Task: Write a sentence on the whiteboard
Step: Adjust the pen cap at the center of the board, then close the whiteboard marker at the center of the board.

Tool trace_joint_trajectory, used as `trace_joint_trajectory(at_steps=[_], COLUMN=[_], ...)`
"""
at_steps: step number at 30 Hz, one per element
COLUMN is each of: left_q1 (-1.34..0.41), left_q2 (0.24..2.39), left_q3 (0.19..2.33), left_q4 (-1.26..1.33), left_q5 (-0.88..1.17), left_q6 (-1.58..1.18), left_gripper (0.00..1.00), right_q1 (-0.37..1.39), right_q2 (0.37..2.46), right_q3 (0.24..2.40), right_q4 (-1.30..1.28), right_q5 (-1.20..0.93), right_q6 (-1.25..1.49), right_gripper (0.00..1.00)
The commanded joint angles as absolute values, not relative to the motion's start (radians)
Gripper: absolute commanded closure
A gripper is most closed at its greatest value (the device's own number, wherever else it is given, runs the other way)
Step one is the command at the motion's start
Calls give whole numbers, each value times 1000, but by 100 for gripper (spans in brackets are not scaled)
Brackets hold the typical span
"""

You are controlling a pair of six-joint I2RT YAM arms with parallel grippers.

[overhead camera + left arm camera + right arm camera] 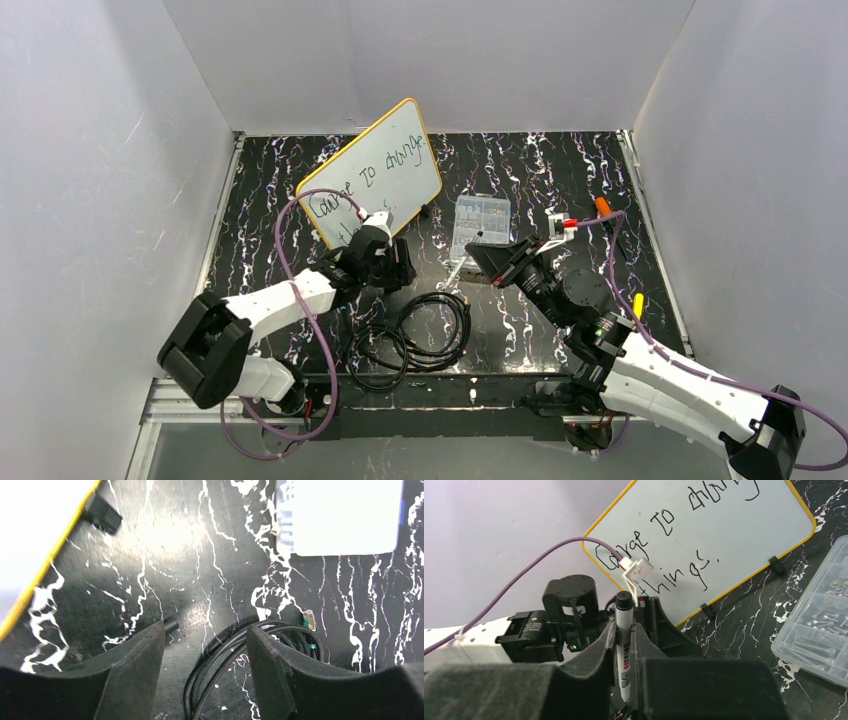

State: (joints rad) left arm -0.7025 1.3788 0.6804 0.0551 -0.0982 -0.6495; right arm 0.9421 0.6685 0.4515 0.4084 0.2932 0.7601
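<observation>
The marker's cap lies at a slant outside the open fingers of the robot's left gripper, so that gripper should turn to line up with the cap before it takes hold.
The whiteboard [392, 188], white with a yellow-orange rim, stands tilted on small black feet at the back of the table. The sentence [372, 172] on it reads roughly "Courage to change things" in two lines, and it shows clearly in the right wrist view [664, 525]. My left gripper [388, 264] is open and empty, low over the table just in front of the board, with its fingers [145, 665] spread above a black cable. My right gripper [492, 258] is shut on a white marker [623, 611], held right of the board and apart from it.
A clear plastic parts box [481, 222] lies right of the board and also shows in the left wrist view [345, 515]. Black cable coils [415, 335] lie at front centre. An orange screwdriver [603, 207] and a yellow item [638, 303] lie at the right.
</observation>
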Motion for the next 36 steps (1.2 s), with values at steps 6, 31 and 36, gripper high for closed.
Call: trace_joint_trajectory(at_steps=[6, 31, 36], left_q1=[-608, -669, -699], left_q2=[1325, 1443, 1418], left_q3=[694, 709, 706], left_q4=[-25, -50, -80], left_q5=[195, 71, 51], left_q6=[-228, -68, -100], left_gripper=[39, 43, 45], right_q1=[940, 940, 940], right_q2=[629, 629, 628], right_q3=[442, 442, 439], right_q4=[420, 408, 410], right_q5=[333, 331, 331], right_q6=[750, 751, 755], right_gripper=[99, 99, 99])
